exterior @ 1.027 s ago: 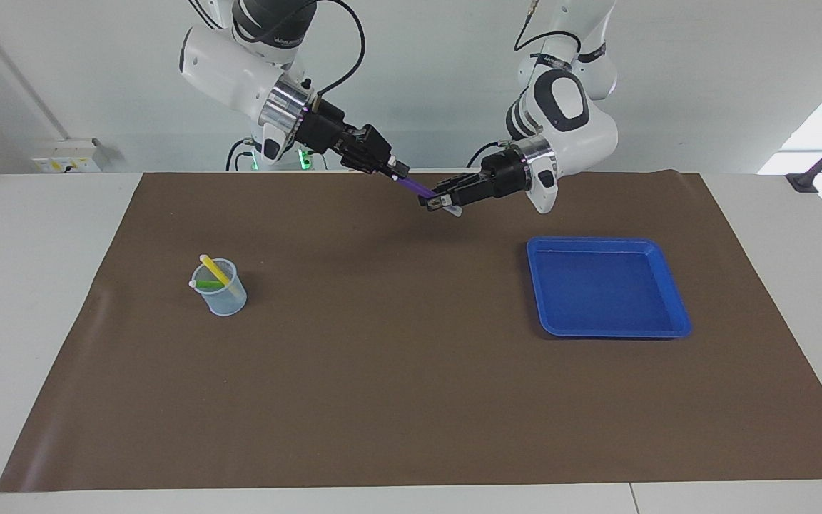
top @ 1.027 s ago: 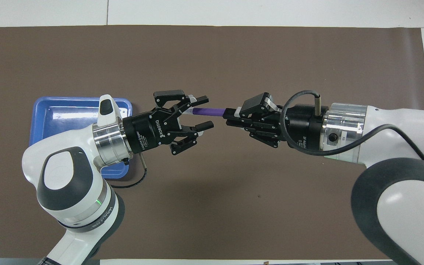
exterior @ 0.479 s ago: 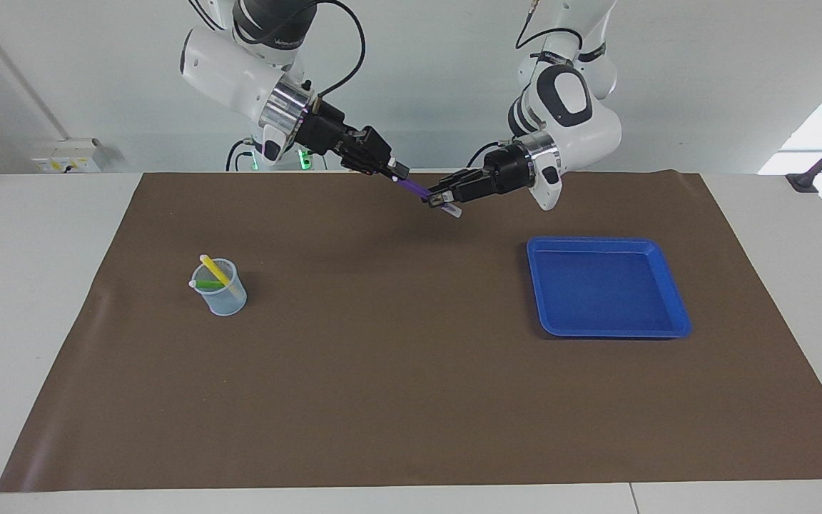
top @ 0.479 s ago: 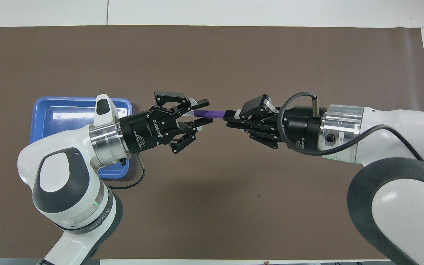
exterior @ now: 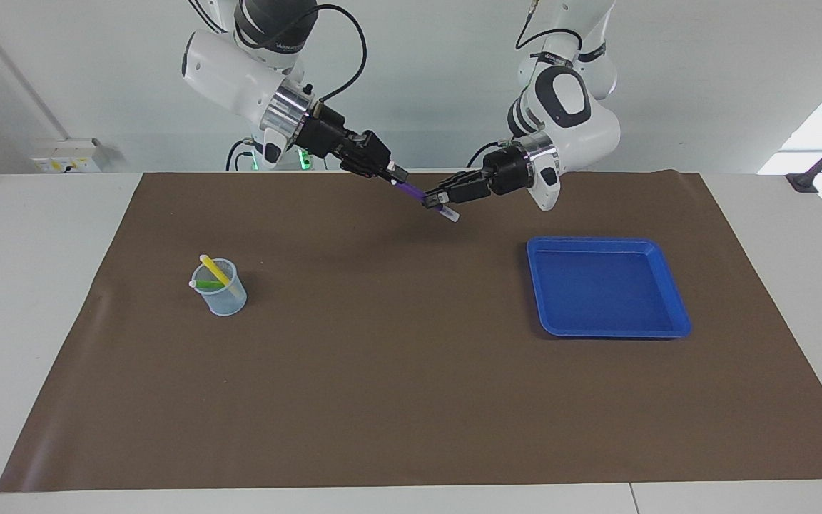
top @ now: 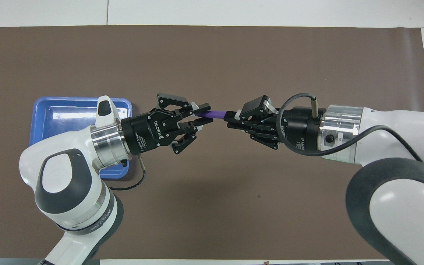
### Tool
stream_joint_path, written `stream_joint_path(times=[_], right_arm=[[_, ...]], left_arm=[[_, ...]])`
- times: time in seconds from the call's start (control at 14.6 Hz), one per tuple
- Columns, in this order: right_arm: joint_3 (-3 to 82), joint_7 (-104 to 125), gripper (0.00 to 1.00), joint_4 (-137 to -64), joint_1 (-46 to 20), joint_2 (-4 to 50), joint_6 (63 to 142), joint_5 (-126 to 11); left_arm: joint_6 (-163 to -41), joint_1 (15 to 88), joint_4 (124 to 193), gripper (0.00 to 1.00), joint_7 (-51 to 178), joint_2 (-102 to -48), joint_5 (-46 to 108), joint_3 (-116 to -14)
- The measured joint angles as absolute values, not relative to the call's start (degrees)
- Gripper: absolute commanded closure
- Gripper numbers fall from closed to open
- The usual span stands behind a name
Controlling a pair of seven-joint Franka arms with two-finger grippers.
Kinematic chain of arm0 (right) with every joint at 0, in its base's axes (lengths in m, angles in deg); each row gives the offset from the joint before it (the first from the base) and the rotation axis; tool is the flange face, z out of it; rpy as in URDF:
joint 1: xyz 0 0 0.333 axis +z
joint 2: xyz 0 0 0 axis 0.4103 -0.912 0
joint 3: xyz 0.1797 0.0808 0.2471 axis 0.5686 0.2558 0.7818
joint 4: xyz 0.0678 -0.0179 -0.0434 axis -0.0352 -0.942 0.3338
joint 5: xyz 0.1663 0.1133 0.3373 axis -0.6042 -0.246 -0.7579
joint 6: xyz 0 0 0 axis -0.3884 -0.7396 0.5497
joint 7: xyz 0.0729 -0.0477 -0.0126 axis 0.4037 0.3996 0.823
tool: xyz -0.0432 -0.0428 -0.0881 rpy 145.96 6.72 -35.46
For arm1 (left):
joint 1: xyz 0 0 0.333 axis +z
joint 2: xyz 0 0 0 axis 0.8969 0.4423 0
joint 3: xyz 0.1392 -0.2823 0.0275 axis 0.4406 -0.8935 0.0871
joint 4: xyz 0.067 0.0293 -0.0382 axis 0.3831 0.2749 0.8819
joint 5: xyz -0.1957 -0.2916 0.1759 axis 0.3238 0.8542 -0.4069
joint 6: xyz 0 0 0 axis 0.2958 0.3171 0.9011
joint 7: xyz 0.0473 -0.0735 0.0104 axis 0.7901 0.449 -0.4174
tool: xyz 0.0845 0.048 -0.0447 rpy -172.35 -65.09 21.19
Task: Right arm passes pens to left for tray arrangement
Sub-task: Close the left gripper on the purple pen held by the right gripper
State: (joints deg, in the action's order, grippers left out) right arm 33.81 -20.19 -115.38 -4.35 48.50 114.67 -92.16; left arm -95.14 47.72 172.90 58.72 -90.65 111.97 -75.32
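My right gripper is holding the purple pen (top: 213, 114), and my left gripper's fingers are around it but still open. My left gripper should close next, and then my right gripper should open and move back before my left gripper takes the pen to the blue tray (exterior: 607, 288).
The purple pen (exterior: 413, 190) (top: 217, 114) hangs in the air between both grippers, over the brown mat near the robots. My right gripper (exterior: 398, 175) (top: 229, 117) is shut on one end of it. My left gripper (exterior: 431, 200) (top: 205, 113) has its fingers around the other end but still open; the pale tip pokes out past it. The yellow pen (exterior: 215, 270) and the green pen (exterior: 207, 284) stand in a small clear cup (exterior: 224, 291) toward the right arm's end. The blue tray (exterior: 607, 285) (top: 61, 114) lies empty toward the left arm's end.
A brown mat (exterior: 411, 371) covers the white table. The cup is hidden under the right arm in the overhead view. The left arm's wrist overhangs a corner of the tray in the overhead view.
My left gripper's fingers have closed in from wide open toward the purple pen, but not yet shut on it. Both grippers have stayed about as far apart as before. The cup, its pens and the tray have not moved.
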Motion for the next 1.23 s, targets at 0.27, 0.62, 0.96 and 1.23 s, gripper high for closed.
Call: stream_joint_path(times=[0.27, 0.62, 0.96, 1.23], right_arm=[[33.86, -20.19, 1.00, -115.48, -4.34, 48.53, 114.64, -92.04], [33.87, -20.36, 0.98, -115.48, -4.34, 48.52, 114.64, -91.94], [33.92, -23.52, 0.00, -115.35, -4.34, 48.52, 114.64, -87.05], [33.88, -23.84, 0.00, -115.22, -4.34, 48.46, 114.64, -81.43]], left_arm=[[-95.26, 47.75, 173.02, 1.00, 58.70, -90.68, 111.93, -75.30], [-95.31, 47.75, 173.04, 1.00, 58.70, -90.69, 111.92, -75.32], [-95.57, 47.74, 173.10, 1.00, 58.70, -90.72, 111.81, -75.33], [-95.86, 47.74, 173.10, 1.00, 58.70, -90.82, 111.81, -75.33]])
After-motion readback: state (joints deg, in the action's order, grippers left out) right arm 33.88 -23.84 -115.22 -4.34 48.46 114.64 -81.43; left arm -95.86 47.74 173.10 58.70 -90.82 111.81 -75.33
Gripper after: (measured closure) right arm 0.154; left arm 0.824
